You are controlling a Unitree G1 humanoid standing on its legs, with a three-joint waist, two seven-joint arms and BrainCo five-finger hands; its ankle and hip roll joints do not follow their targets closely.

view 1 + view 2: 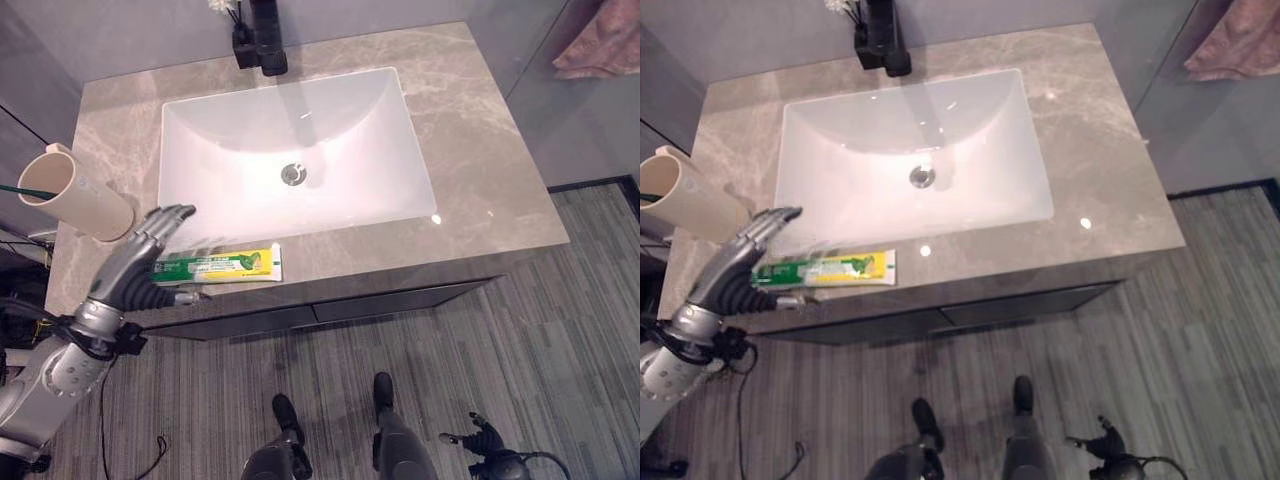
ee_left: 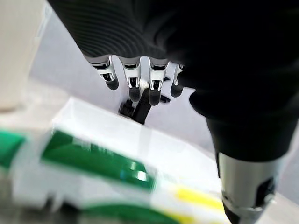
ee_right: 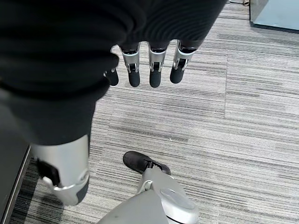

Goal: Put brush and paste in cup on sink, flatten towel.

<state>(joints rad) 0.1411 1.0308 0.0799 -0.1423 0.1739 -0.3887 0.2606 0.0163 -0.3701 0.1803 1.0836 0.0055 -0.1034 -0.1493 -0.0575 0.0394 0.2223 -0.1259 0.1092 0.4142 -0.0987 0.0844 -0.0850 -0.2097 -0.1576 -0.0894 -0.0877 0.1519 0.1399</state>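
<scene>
The toothpaste tube's long edges (image 1: 228,280) are straight and smooth, so I expect its yellow end (image 1: 263,263) to stick out straight when I pick the tube up by the green end.
A green, white and yellow toothpaste tube (image 1: 225,265) lies along the front edge of the counter, before the sink. My left hand (image 1: 135,265) hovers over the tube's left end with its fingers (image 2: 140,86) straight and open; the tube (image 2: 98,163) shows close under the palm. A cream cup (image 1: 80,195) stands upright at the counter's left edge, with a thin green toothbrush (image 1: 25,190) sticking out of its mouth. My right hand (image 3: 149,70) hangs open low over the floor, far from the counter. A pink towel (image 1: 600,40) hangs at the far right.
The white sink basin (image 1: 200,130) fills the middle of the grey marble counter (image 1: 480,150). A black faucet (image 1: 262,40) stands at its back edge. Dark drawer fronts (image 1: 400,300) run under the counter, with striped grey floor (image 1: 560,330) in front.
</scene>
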